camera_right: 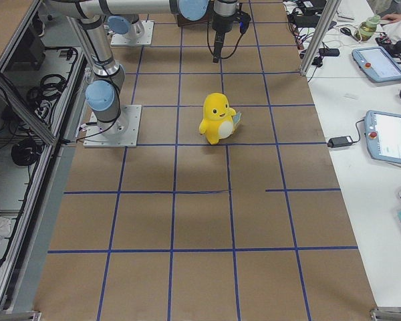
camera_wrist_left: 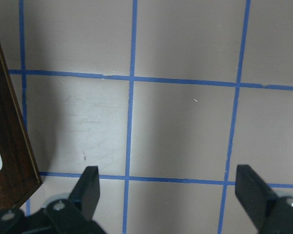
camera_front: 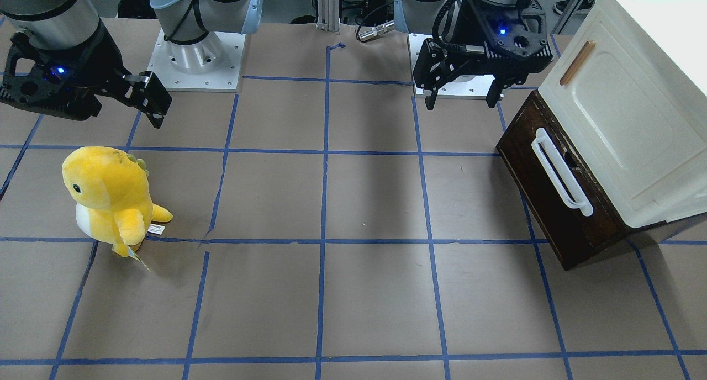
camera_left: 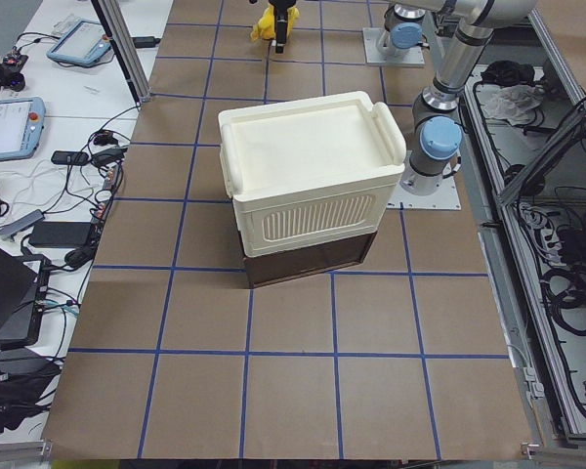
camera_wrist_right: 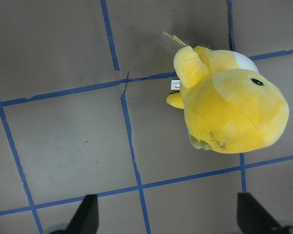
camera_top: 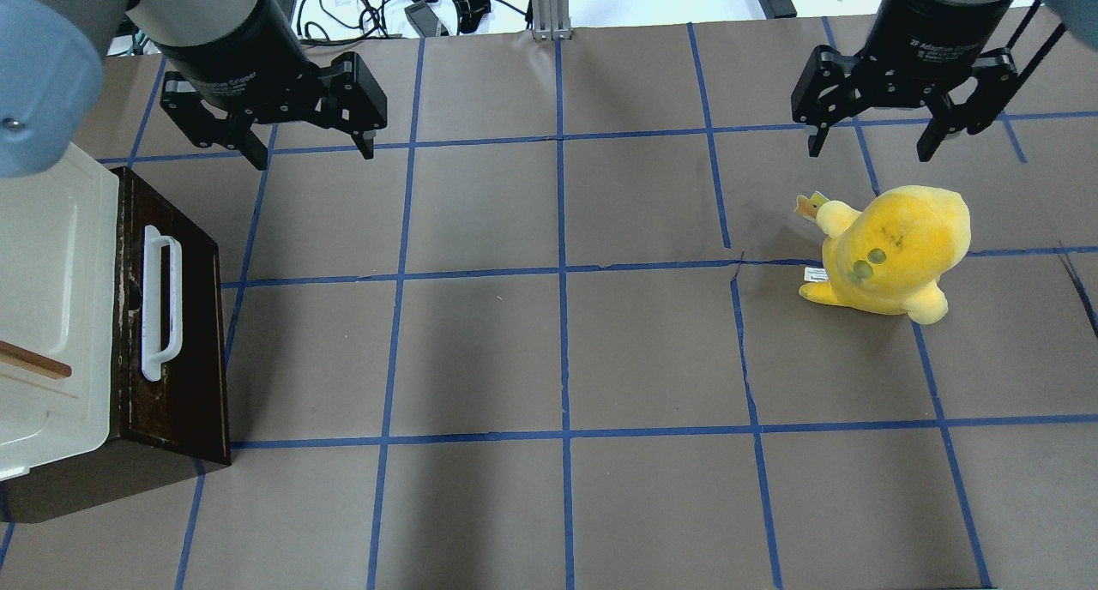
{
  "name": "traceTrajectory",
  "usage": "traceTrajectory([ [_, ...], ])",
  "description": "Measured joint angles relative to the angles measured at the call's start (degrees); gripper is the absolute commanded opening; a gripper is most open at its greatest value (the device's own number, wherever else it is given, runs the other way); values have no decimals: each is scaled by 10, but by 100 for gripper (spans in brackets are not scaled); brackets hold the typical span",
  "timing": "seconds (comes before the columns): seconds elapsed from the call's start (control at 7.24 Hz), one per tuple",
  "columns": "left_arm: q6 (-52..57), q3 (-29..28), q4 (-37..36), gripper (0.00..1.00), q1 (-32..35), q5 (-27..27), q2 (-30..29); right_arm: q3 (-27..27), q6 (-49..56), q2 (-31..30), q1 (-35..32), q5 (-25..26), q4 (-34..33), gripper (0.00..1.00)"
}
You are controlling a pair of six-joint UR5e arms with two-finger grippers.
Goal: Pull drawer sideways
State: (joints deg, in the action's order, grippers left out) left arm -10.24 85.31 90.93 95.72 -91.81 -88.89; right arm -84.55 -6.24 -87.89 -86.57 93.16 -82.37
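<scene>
The drawer [camera_front: 538, 193] will come straight out of the cabinet when the robot pulls, since the long white handle [camera_front: 562, 172] is halfway along the dark brown front.
The drawer [camera_front: 549, 217] has a dark brown wooden front and a long white bar handle [camera_front: 560, 173]. It sits pushed in under a cream cabinet [camera_front: 624, 109] at the table's end on my left. The overhead view shows the drawer [camera_top: 193, 376] and its handle [camera_top: 161, 307]; the left wrist view shows one corner [camera_wrist_left: 10, 141]. My left gripper [camera_front: 460, 105] [camera_top: 314, 157] [camera_wrist_left: 167, 170] is open and empty, hanging above the table beside the drawer's near corner, apart from it. My right gripper [camera_top: 868, 154] [camera_wrist_right: 167, 197] is open and empty above a plush toy.
A yellow plush toy [camera_front: 110, 200] [camera_top: 896, 251] [camera_wrist_right: 229, 105] stands on the table below my right gripper. The cabinet door has a small wooden handle [camera_front: 577, 63]. Brown paper with blue tape lines [camera_top: 562, 273] covers the table.
</scene>
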Motion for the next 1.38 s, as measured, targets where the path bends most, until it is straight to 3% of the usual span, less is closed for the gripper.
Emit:
traceTrajectory([
  [1.38,42,8,-1,100,-1,3,-5,0,0,0,1,0,-1,100],
])
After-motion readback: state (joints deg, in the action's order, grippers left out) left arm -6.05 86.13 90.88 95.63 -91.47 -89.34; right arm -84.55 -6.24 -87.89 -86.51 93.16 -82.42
